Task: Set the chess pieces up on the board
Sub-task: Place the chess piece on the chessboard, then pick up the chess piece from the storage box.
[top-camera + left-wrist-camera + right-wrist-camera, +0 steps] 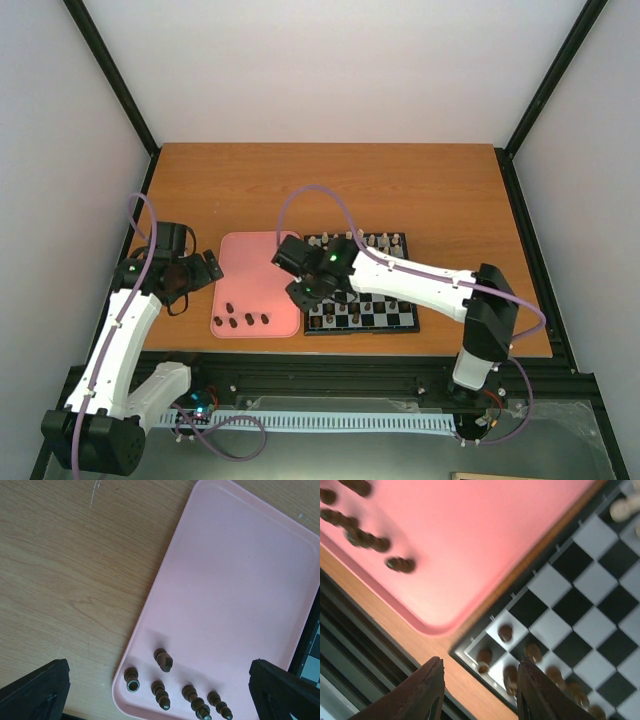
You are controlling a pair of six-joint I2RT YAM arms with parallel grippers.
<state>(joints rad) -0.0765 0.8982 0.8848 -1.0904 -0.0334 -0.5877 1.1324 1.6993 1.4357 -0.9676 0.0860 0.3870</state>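
The dark brown chess piece [265,319] nearest the board is free of its neighbours, so my right gripper keeps going over the pink tray and closes around that piece.
Several dark brown chess pieces [164,660] stand upright in the near left corner of the pink tray [240,580]. My left gripper [160,695] hangs open above them, holding nothing. More dark chess pieces [506,632] stand on the two near rows of the board [587,625]. My right gripper [480,695] is over the board's near left corner, its jaws apart and nothing between them. One piece [484,657] stands in the corner square just beyond the fingertips. From above, the right gripper [305,290] sits at the left edge of the board [360,330].
The pink tray [255,270] lies just left of the board, its edge almost touching the rim. Cream-white pieces [370,240] line the board's far side. The table's near edge and a black frame rail [350,645] run close below the right gripper.
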